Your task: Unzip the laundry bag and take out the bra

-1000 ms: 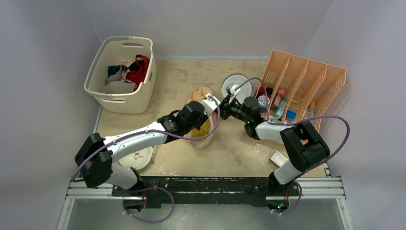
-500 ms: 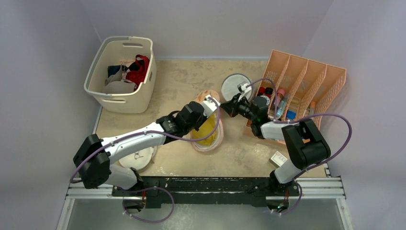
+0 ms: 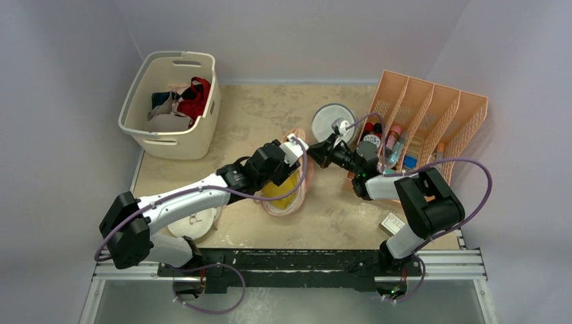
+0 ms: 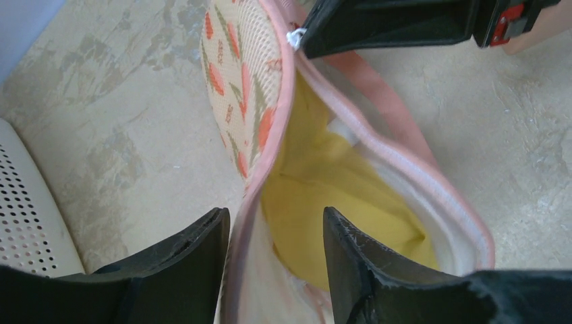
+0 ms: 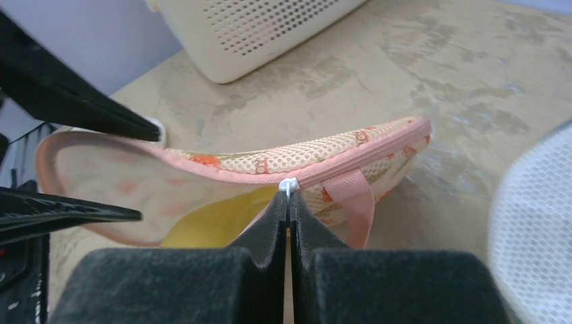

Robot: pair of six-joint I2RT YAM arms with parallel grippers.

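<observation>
The laundry bag's pink edge point(image 5: 165, 155) lies slack point(image 4: 247, 210) in my open left gripper, so next my left gripper pinches it before my right gripper pulls the zip pull along.
The laundry bag point(image 3: 286, 208) lies mid-table, zip partly undone and mouth gaping. Its flower-print lobe point(image 4: 236, 74) and pink zip edging show in the left wrist view. The yellow bra point(image 3: 279, 186) sits inside it point(image 4: 337, 196). My left gripper point(image 3: 294, 147) is open. Its jaws point(image 4: 274, 219) straddle the bag's near pink edge without pinching it. My right gripper point(image 3: 313, 151) is shut on the white zip pull point(image 5: 289, 185), fingertips pressed together point(image 5: 289, 202) at the closed stretch of zip. A pink loop point(image 5: 354, 202) hangs beside them.
A white basket point(image 3: 156, 132) holding red, white and dark garments stands at the back left. A round white mesh bag point(image 3: 325, 115) lies just behind the right gripper. An orange file rack point(image 3: 465, 115) with bottles fills the right side. A white round item point(image 3: 195, 224) sits by the left base.
The left gripper has gone from shut to open, letting go of the bag's edge. The bag's mouth gapes wider, with more yellow showing. The right gripper stays shut on the zip pull.
</observation>
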